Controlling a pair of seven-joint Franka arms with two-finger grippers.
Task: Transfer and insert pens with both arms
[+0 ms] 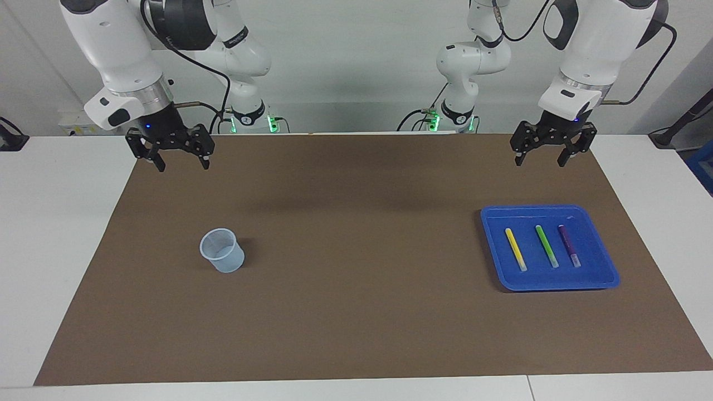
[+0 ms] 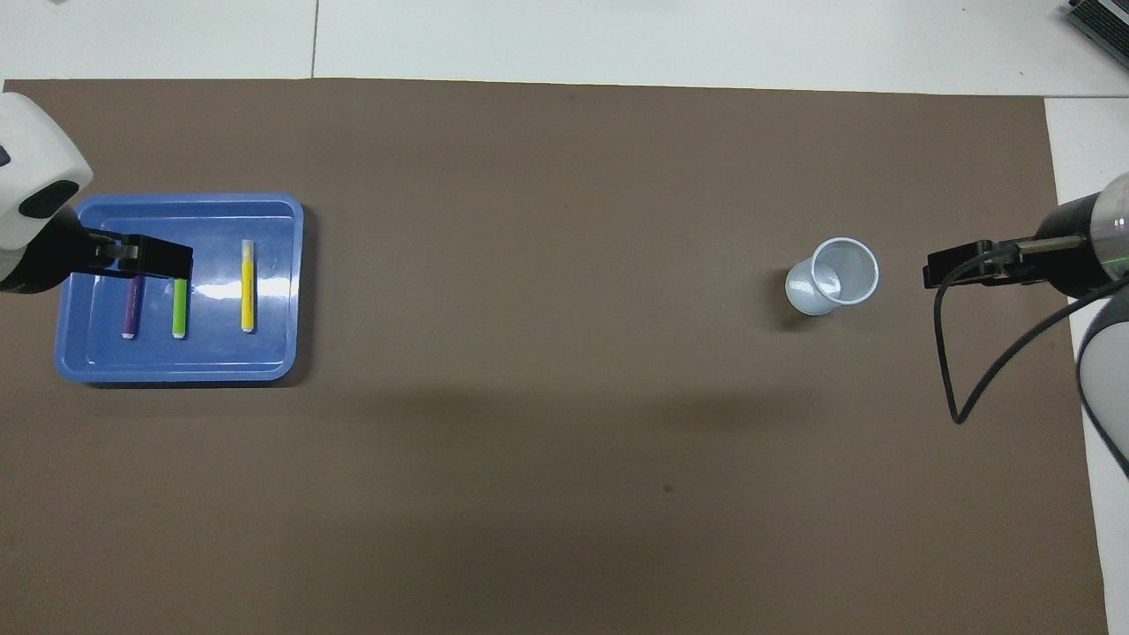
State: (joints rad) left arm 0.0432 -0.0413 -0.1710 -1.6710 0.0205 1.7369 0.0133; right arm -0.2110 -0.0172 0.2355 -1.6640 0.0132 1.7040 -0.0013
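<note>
The yellow pen (image 2: 248,287) will lean on the cup's rim when I put it in, because the cup's wide, empty opening (image 2: 844,271) leaves a lot of space around a slim pen.
Three pens lie side by side in a blue tray (image 1: 548,285) toward the left arm's end of the table: yellow (image 1: 516,249), green (image 1: 546,245) and purple (image 1: 569,245), pale ends pointing away from the robots. My left gripper (image 1: 540,161) hangs open and empty, high in the air over the blue tray. In the overhead view the left gripper (image 2: 154,257) covers the upper parts of the purple pen (image 2: 130,309) and green pen (image 2: 179,309); the yellow pen (image 2: 248,287) shows whole. My right gripper (image 1: 184,166) hangs open and empty over the mat's other end.
A pale translucent cup (image 1: 222,250) stands upright on the brown mat (image 1: 356,312) toward the right arm's end; it also shows in the overhead view (image 2: 833,276), beside the right gripper (image 2: 948,266). White table surrounds the mat. The tray's rim (image 2: 176,375) is low.
</note>
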